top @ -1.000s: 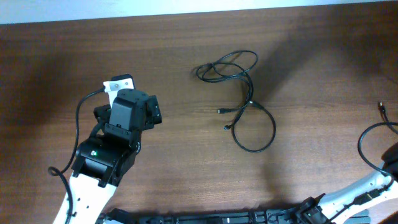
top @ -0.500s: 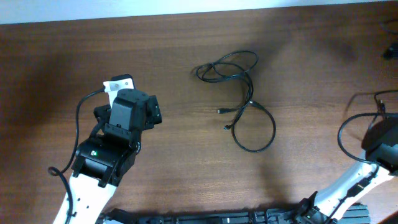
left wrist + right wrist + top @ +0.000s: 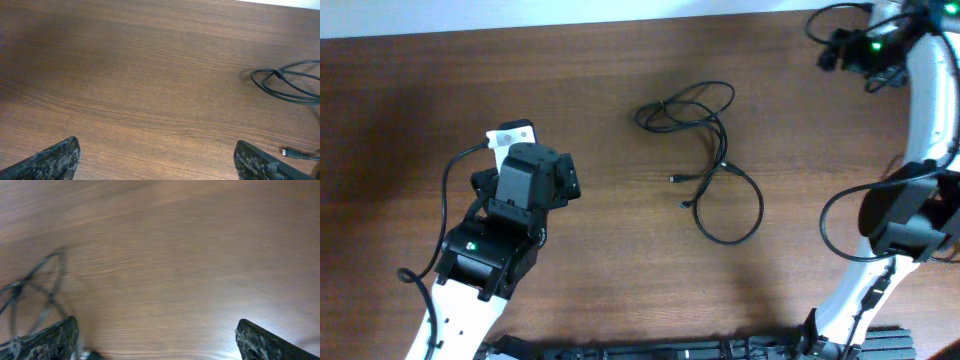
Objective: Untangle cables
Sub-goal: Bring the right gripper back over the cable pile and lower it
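Note:
The back loop of the black cables (image 3: pixel 706 83) sticks out freely toward the robot's open right gripper, so the robot should keep moving in until the fingers close on its bend (image 3: pixel 732 92).
Thin black cables (image 3: pixel 705 150) lie in a loose tangle at the table's middle, a small knot of loops at the back and one larger loop (image 3: pixel 730 210) in front. Two plug ends (image 3: pixel 674 179) point left. In the left wrist view a loop (image 3: pixel 285 85) and a plug (image 3: pixel 292 153) show at the right edge. My left gripper (image 3: pixel 157 156) is open over bare wood, well left of the cables. My right gripper (image 3: pixel 157 337) is open too, and the cables (image 3: pixel 35 285) are blurred at its far left. The right wrist (image 3: pixel 865 45) is at the back right.
The dark wooden table (image 3: pixel 620 260) ends at a pale strip along the back edge (image 3: pixel 520 15). The left arm (image 3: pixel 485 250) reaches in from the front left. The white right arm (image 3: pixel 925 90) and its black wires (image 3: pixel 840 215) run along the right side.
The right arm has swung from the front right corner up to the back right, and its gripper has opened. The left arm and the cables have not moved.

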{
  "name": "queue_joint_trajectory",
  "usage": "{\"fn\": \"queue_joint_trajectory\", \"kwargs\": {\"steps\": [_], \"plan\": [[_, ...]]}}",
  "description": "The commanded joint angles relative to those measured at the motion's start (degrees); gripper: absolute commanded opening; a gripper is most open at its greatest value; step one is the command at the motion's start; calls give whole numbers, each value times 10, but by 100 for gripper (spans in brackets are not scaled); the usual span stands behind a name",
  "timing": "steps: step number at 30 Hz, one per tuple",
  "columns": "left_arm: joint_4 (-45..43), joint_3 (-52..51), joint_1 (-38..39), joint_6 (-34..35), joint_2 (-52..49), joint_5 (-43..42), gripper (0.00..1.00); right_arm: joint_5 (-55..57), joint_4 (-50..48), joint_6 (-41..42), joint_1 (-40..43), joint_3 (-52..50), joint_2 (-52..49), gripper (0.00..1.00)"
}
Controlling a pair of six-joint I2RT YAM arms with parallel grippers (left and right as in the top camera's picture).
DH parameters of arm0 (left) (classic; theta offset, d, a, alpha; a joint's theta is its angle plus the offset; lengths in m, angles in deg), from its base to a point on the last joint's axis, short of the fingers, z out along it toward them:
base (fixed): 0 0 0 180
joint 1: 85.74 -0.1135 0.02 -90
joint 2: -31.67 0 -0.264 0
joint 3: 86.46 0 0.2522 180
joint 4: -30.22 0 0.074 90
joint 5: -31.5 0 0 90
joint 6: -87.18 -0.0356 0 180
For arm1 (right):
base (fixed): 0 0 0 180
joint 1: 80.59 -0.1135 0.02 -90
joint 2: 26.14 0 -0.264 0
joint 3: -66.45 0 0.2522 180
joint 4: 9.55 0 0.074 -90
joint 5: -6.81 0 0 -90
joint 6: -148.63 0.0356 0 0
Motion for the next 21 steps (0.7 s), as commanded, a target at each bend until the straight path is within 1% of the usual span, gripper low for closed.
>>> {"fn": "queue_joint_trajectory", "kwargs": {"steps": [1, 4, 8, 9, 10, 11, 15, 18, 21], "plan": [[0, 3, -3, -9, 1, -4, 99, -29, -3, 17, -49, -2, -6, 100], [0, 3, -3, -9, 1, -4, 99, -29, -10, 62, -87, -3, -11, 100], [0, 3, -3, -9, 1, -4, 99, -32, -33, 156, -133, -4, -40, 100], [0, 3, -3, -9, 1, -4, 99, -40, -36, 167, -143, -4, -45, 99], [0, 3, -3, -9, 1, -4, 99, -45, -38, 170, -148, -4, -50, 99], [1, 3, -3, -9, 1, -4, 99, -53, -41, 174, -163, -4, -61, 96], [0, 3, -3, -9, 1, -4, 99, -50, -44, 199, -197, -4, -94, 93], [0, 3, -3, -9, 1, -4, 99, -50, -48, 222, -212, -4, -116, 89], [0, 3, -3, -9, 1, -4, 99, -52, -47, 243, -226, -4, -132, 88]]}}
